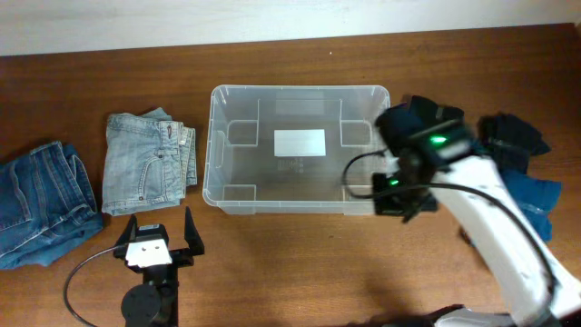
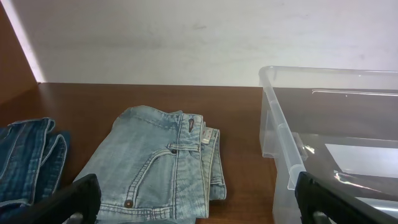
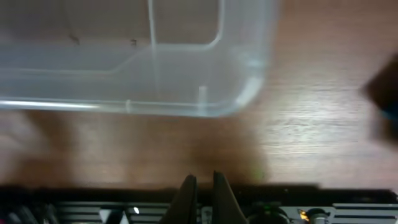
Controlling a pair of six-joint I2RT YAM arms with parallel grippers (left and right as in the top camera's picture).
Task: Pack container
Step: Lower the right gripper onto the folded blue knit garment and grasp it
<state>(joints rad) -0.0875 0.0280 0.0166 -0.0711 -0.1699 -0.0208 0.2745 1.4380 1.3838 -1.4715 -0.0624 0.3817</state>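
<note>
The container's corner (image 3: 246, 94) is clear of my right gripper's empty fingers, so my right gripper should keep moving toward the blue knit garment (image 1: 537, 196) and open above it.
The clear plastic container (image 1: 215, 145) stands at the table's centre, holding nothing, with a white label (image 1: 300, 142) on its base. My left gripper (image 1: 162, 238) is open and empty, low near the front edge, left of the container; the left wrist view (image 2: 199, 208) shows its fingers wide apart. My right gripper (image 1: 402, 202) hangs over the table by the container's front right corner. In the right wrist view (image 3: 204, 183) its fingers are together with nothing between them, and the container's corner (image 3: 236, 99) lies just ahead.
Folded light-blue jeans (image 1: 145, 163) lie left of the container, also in the left wrist view (image 2: 155, 168). Darker blue jeans (image 1: 41, 204) lie at the far left. Dark clothes (image 1: 517, 136) and a blue knit garment lie at the right, partly under my right arm.
</note>
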